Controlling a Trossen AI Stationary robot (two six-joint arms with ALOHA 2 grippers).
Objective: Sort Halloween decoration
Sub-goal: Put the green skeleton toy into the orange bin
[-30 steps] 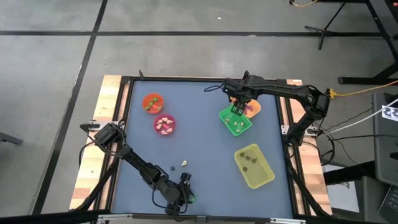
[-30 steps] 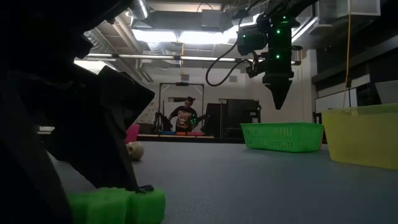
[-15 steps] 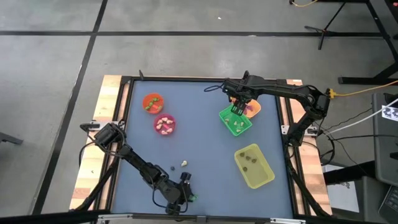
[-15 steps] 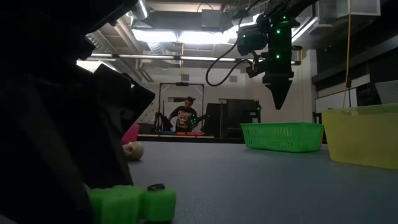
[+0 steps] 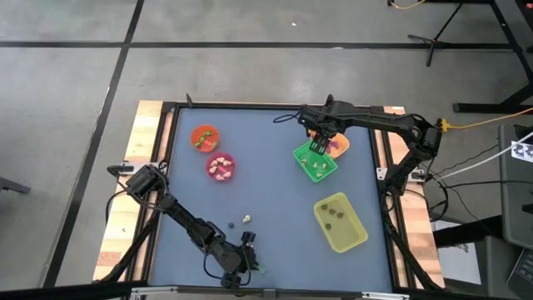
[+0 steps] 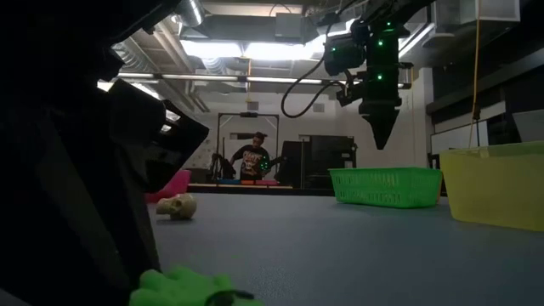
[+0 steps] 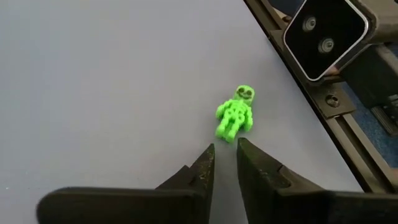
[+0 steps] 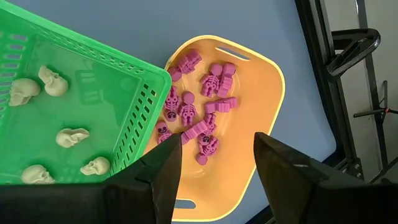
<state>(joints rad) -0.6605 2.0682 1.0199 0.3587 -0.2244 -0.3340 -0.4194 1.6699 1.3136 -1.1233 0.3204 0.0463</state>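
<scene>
I should open my left gripper's fingers and reach around the green skeleton's body before closing, since they are almost shut just short of the green skeleton's feet.
A green skeleton lies flat on the table near its front edge, also seen in the high view. My left gripper points at it with only a thin gap between the fingers, and its tips stand just short of the skeleton's feet. My right gripper hangs open and holds nothing at the far right. It is above the green basket of cream skulls and the orange tray of pink skeletons. A cream skull and a dark trinket lie loose on the table. My left gripper's fingertips stand right at the skeleton's feet, coming in low and slanting down. Nothing lies between the fingers. I cannot tell whether they touch the skeleton.
An orange cup and a pink cup stand at the far left. A yellow tray with dark trinkets sits at the right. The low camera's housing is on the table frame close to the skeleton. A person is in the room behind.
The green skeleton has slid a little along the table toward its right edge and has turned. The dark finger of my left gripper that stood against it still stands close to it. My right gripper has kept still.
</scene>
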